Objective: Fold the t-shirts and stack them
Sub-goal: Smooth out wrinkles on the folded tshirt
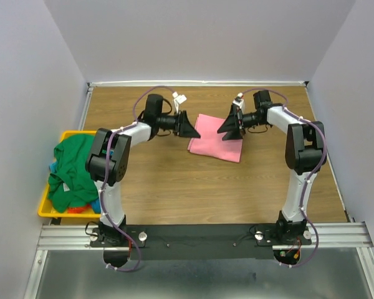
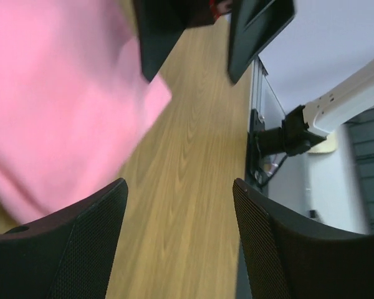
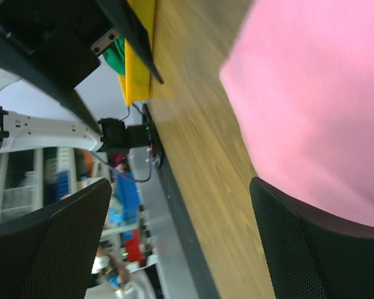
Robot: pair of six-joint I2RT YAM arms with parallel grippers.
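My right gripper should move away to the right while my left gripper pulls the folded pink t-shirt [image 1: 213,138] past the yellow bin, because the t-shirt is lying in the folding space.
A folded pink t-shirt [image 1: 215,139] lies flat on the wooden table at the far middle. It also shows in the left wrist view [image 2: 56,106] and in the right wrist view [image 3: 318,93]. My left gripper [image 1: 192,126] hovers at its left edge, open and empty. My right gripper [image 1: 227,128] hovers over its right part, open and empty. The two grippers face each other across the shirt. A green t-shirt [image 1: 71,171] is heaped in the yellow bin [image 1: 47,208] at the left, with bits of blue and orange cloth under it.
The yellow bin stands at the table's left edge. White walls close in the table on three sides. A metal rail [image 1: 199,235] runs along the near edge.
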